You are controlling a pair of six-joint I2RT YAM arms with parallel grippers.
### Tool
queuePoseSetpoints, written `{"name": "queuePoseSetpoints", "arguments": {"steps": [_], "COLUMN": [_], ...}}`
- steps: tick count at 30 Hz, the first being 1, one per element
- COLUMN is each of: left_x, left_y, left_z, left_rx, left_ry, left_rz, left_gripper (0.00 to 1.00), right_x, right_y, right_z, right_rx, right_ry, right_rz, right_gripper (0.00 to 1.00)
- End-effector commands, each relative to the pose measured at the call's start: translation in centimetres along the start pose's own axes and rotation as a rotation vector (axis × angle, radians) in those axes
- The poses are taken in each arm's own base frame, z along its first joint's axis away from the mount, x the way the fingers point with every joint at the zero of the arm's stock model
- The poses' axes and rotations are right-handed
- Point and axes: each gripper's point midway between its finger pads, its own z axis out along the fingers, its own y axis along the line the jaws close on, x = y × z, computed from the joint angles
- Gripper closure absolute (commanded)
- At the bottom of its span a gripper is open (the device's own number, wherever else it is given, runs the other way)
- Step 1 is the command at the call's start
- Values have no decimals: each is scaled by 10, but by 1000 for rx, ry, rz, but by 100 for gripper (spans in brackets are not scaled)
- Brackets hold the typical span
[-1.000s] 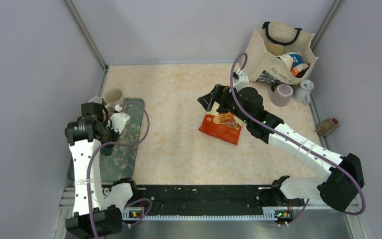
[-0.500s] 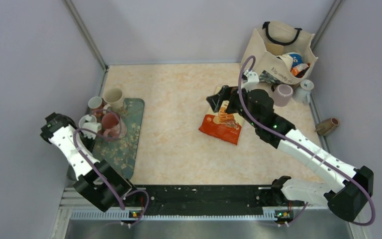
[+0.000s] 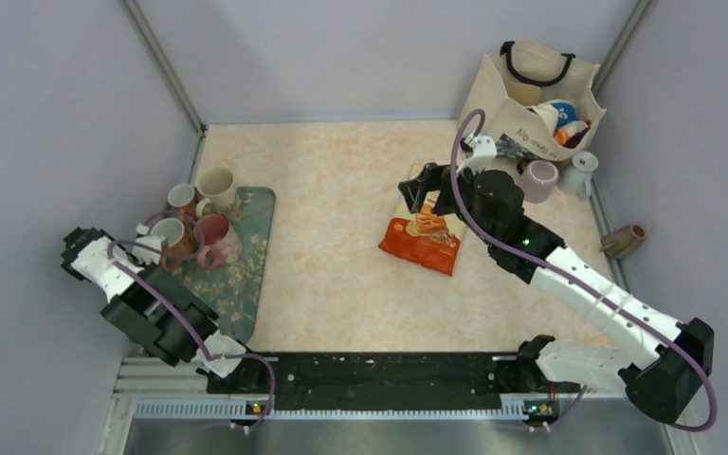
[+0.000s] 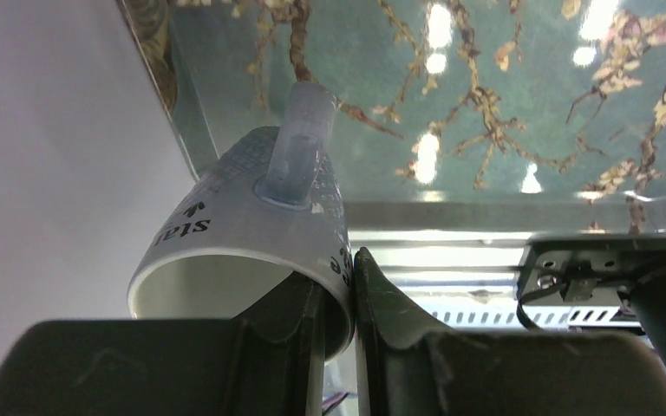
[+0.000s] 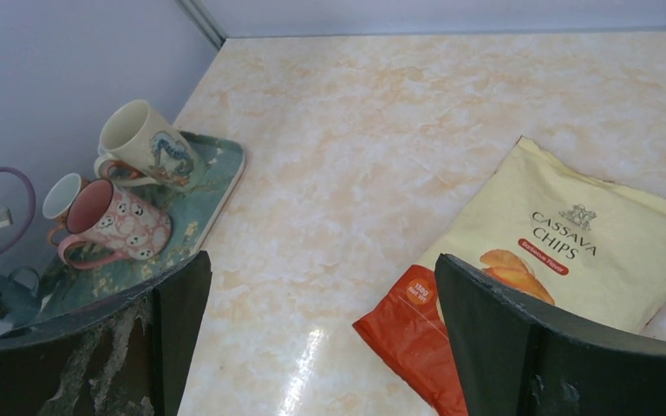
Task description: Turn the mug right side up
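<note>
My right gripper goes on toward the brown cup [image 3: 625, 240], because it is clear of the white cup, before the open fingers are on both sides of the cup's handle [image 3: 611, 250].
A white mug with black lettering [image 4: 251, 225] is held by its rim in my left gripper [image 4: 338, 312], one finger inside and one outside. Its mouth faces the wrist camera and its handle [image 4: 299, 139] points away, over the left edge of the teal floral tray [image 4: 486, 104]. In the top view the left gripper [image 3: 152, 250] is at the tray's [image 3: 246, 275] left edge and the mug is mostly hidden. My right gripper [image 3: 419, 188] is open and empty above the chips bag [image 3: 427, 237]; it also shows in the right wrist view [image 5: 321, 329].
On the tray stand a pink mug [image 3: 213, 232], a brown mug [image 3: 176, 237], a cream mug [image 3: 216, 182] and a small mug [image 3: 182, 196]. A tote bag [image 3: 531, 95], a lilac mug [image 3: 537, 180], a white cup [image 3: 580, 171] and a lying brown cup [image 3: 626, 240] are at the back right.
My left arm has swung from over the tray out to the left wall and turned its wrist, carrying the white mug to the tray's left edge. My right gripper shifted slightly right.
</note>
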Motion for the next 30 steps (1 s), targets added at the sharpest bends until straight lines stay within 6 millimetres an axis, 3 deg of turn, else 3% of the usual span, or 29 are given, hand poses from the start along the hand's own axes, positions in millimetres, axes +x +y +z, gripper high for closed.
{"name": "queuePoseSetpoints", "arguments": {"steps": [1,7,11,16,19,25,30], "left_x": [-22,-20,-17,-25,-30,-44,-54], "left_y": [9,9,6,7,5,-16,-27], "left_z": [10,31,33,12,-5,-44,-68], "left_rx": [9,62,67,45,60,139,155], "left_ry": [-109,-76,-68,-121,-141,-230,-286], "left_rz": [11,6,20,48,62,100,108], "left_gripper": [100,100,70,58,52,41,39], "right_x": [-25,-17,-15,-16,-14,-5,1], "right_y": [2,-10,-17,-49,-87,-214,-299], "right_z": [-7,-3,-3,-4,-7,-25,-29], "right_rx": [21,84,116,273,427,710,835], "right_ry": [-60,-13,-6,18,44,101,155], "right_rz": [-42,-87,-107,-154,-189,-128,-93], "right_gripper": [1,1,1,1,1,1,1]}}
